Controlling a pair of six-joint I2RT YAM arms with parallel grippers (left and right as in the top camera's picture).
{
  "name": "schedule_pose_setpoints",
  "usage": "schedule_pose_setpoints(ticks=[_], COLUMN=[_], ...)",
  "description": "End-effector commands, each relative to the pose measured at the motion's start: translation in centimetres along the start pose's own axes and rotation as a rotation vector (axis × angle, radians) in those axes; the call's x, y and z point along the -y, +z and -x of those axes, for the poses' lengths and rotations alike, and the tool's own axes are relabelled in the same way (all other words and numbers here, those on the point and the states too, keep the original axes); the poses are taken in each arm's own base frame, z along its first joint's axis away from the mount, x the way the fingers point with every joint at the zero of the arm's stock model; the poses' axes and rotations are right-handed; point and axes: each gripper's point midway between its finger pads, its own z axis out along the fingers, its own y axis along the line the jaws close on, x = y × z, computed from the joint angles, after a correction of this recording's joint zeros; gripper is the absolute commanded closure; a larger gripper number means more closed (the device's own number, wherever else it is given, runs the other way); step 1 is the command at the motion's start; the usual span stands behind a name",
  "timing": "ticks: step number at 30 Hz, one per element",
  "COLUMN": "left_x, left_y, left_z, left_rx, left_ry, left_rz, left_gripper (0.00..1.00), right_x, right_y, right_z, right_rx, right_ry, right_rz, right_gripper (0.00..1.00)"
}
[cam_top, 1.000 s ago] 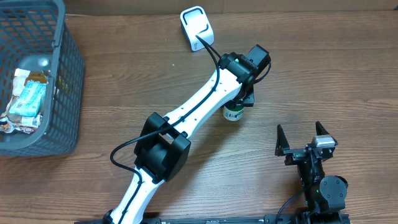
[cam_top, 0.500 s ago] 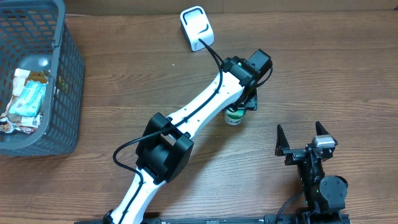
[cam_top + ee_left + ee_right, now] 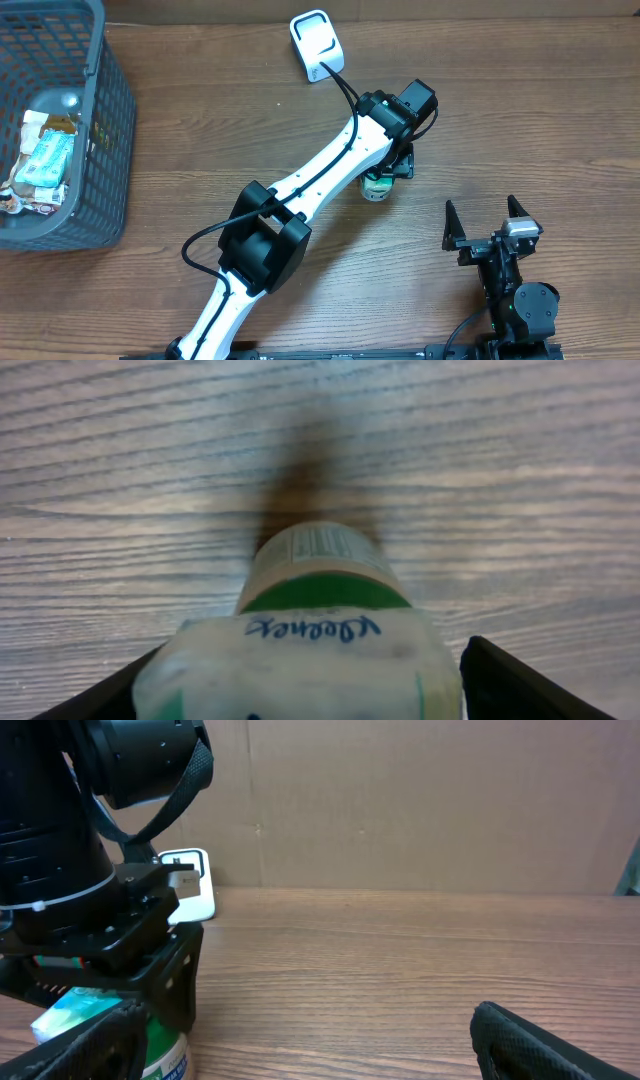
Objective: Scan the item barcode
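Note:
The Kleenex pack is on top of the can's green lid (image 3: 326,593), so the robot's left gripper should first grip the pack (image 3: 305,665) by its middle and put it down next to the can.
The item (image 3: 377,186) is a small soft packet with a Kleenex label, resting on top of a green-lidded tub. In the left wrist view the item (image 3: 318,610) fills the space between the black fingers (image 3: 520,685), and a gap shows on its right side. My left gripper (image 3: 388,170) is open around it, low over the table. I cannot make out a barcode. The white scanner (image 3: 318,45) stands at the far edge, also seen as the scanner (image 3: 190,885) in the right wrist view. My right gripper (image 3: 490,218) rests open and empty at the near right.
A dark plastic basket (image 3: 112,110) at the far left holds several wrapped packets (image 3: 45,160). A black cable (image 3: 340,80) runs from the left gripper along the left arm. A brown cardboard wall (image 3: 420,800) stands behind the table.
The left jaws have widened around the item. The item has shifted slightly towards the near edge and now looks a little tilted. The right arm has not moved.

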Motion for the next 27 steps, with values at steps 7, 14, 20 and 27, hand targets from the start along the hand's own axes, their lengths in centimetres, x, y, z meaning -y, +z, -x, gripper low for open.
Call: schedule_pose_setpoints(ticks=[7,14,20,27], left_x=[-1.0,-2.1,-2.7,-2.6], left_y=[-7.9,-7.0,-5.6,-4.1], left_z=[2.2,0.3,-0.5,-0.7], left_rx=[0.089,0.01,-0.025,-0.032], left_ry=[0.024,0.036,0.042,0.045], left_rz=[-0.097,-0.055,-0.029,-0.027], left_gripper=[0.16,0.27,0.28,0.41], right_x=[0.1,0.1,0.1,0.1], right_y=[0.0,0.0,0.0,0.0], right_z=[-0.3,-0.3,-0.3,-0.3], right_rx=[-0.001,-0.001,-0.001,-0.001], right_ry=[-0.005,-0.005,-0.005,-0.005], right_rz=[-0.007,-0.007,-0.007,-0.007], right_gripper=[0.0,0.0,0.0,0.0])
